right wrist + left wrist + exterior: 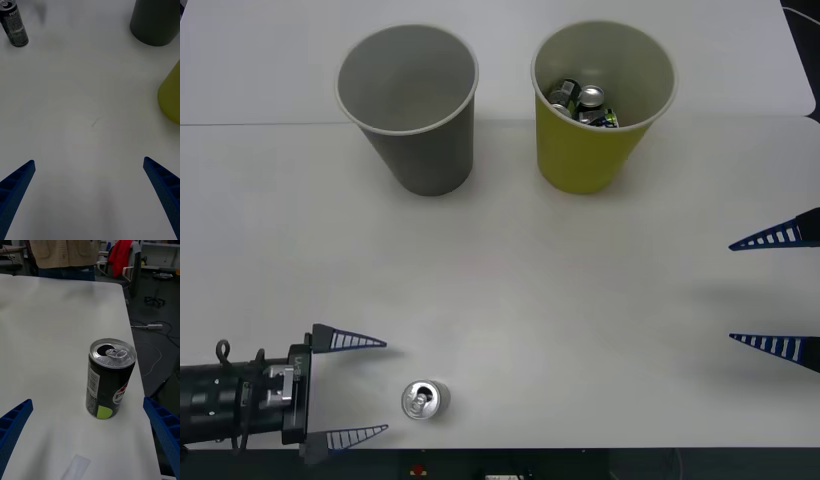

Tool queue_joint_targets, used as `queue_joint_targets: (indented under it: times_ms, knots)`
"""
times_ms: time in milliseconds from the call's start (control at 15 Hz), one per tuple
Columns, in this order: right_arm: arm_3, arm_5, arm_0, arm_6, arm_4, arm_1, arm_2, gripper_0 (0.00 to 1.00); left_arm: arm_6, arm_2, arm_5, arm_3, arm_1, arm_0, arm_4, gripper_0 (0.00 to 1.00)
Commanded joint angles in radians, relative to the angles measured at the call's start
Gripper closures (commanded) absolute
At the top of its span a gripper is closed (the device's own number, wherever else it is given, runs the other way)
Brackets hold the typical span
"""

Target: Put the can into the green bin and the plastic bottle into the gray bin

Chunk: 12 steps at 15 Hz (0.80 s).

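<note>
Several cans [584, 103] are already piled in the green bin, so the dark can [421, 400] I drop in will stay propped on them, leaning toward the bin's side.
A small dark can [424, 399] with a silver pull-tab top stands upright near the table's front edge; the same can [110, 378] [14, 25] appears in both wrist views. My left gripper [350, 388] is open at the front left, its fingers pointing at the can, which stands a little beyond the fingertips. My right gripper [772, 291] is open at the right edge with nothing between its fingers. The gray bin [412, 110] stands at the back left, looking empty. Beside it the green bin [600, 105] holds several cans. The plastic bottle is out of view.
The white table [560, 300] has open room between the bins and the can. Its front edge runs just behind the can, with floor, cables and chairs beyond it in the left wrist view. A person stands at the table's far side.
</note>
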Motion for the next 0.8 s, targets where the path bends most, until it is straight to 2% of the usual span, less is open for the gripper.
queue_joint_targets:
  times_ms: [67, 400, 733, 800]
  knots:
    - [0.000, 0.000, 0.000, 0.000, 0.000, 0.000, 0.000, 0.00, -0.003, -0.042, 0.007, 0.003, -0.025, -0.017, 0.005, 0.00]
    - [0.000, 0.000, 0.000, 0.000, 0.000, 0.000, 0.000, 0.00, -0.014, -0.116, 0.067, 0.003, -0.071, -0.048, 0.021, 0.00]
    - [0.000, 0.000, 0.000, 0.000, 0.000, 0.000, 0.000, 0.00, -0.014, -0.143, 0.115, 0.005, -0.115, -0.065, 0.021, 0.00]
    - [0.000, 0.000, 0.000, 0.000, 0.000, 0.000, 0.000, 0.00, -0.014, -0.143, 0.115, 0.005, -0.118, -0.066, 0.021, 0.13]
